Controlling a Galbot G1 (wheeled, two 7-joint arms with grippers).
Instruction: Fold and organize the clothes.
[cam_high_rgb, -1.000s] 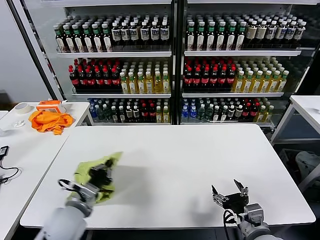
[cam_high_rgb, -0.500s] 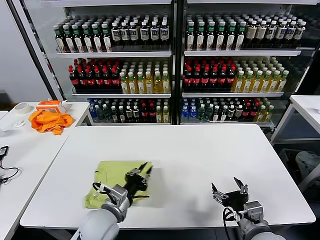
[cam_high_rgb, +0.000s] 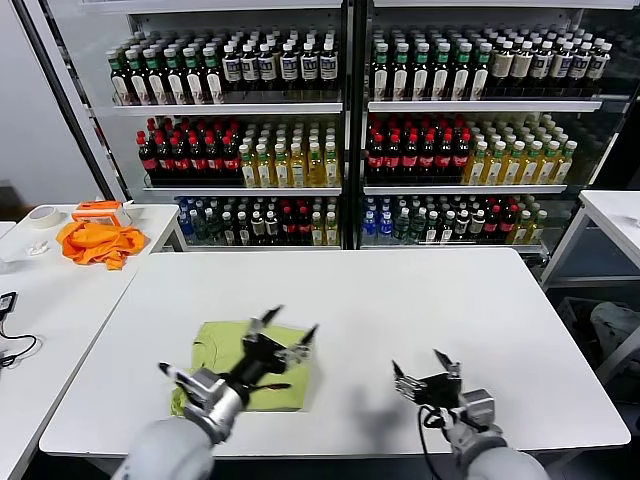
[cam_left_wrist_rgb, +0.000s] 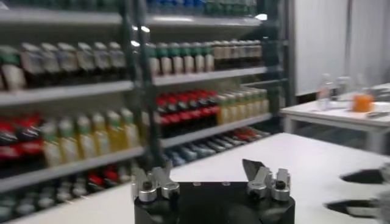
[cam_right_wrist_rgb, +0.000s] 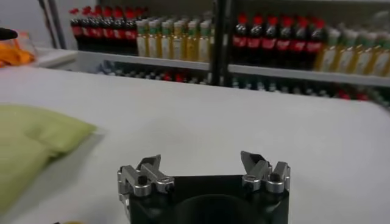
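Note:
Next, I grab the folded lime T-shirt (cam_high_rgb: 219, 344) by its nearest edge (cam_high_rgb: 302, 384) with my right gripper and pull it to the middle, because it lies far over on my left gripper's side.
The lime T-shirt (cam_high_rgb: 228, 350) lies folded into a rough rectangle on the white table (cam_high_rgb: 400, 300), front left. My left gripper (cam_high_rgb: 283, 332) is open and empty, raised just above the shirt's right edge, fingers spread. In the left wrist view the left gripper (cam_left_wrist_rgb: 207, 173) points toward the drink shelves, holding nothing. My right gripper (cam_high_rgb: 425, 368) is open and empty, low near the table's front right. In the right wrist view the right gripper (cam_right_wrist_rgb: 204, 165) hovers over bare table, with the folded shirt (cam_right_wrist_rgb: 30, 143) off to one side.
Glass-door coolers full of bottles (cam_high_rgb: 340, 120) stand behind the table. A side table (cam_high_rgb: 60, 270) at the left holds an orange cloth (cam_high_rgb: 97, 242), a tape roll (cam_high_rgb: 43, 215) and a cable. Another table edge (cam_high_rgb: 610, 215) shows at the right.
My left gripper let go of the shirt, opened wide and lifted off toward the left; the shirt now lies flat and folded. My right gripper shifted slightly left.

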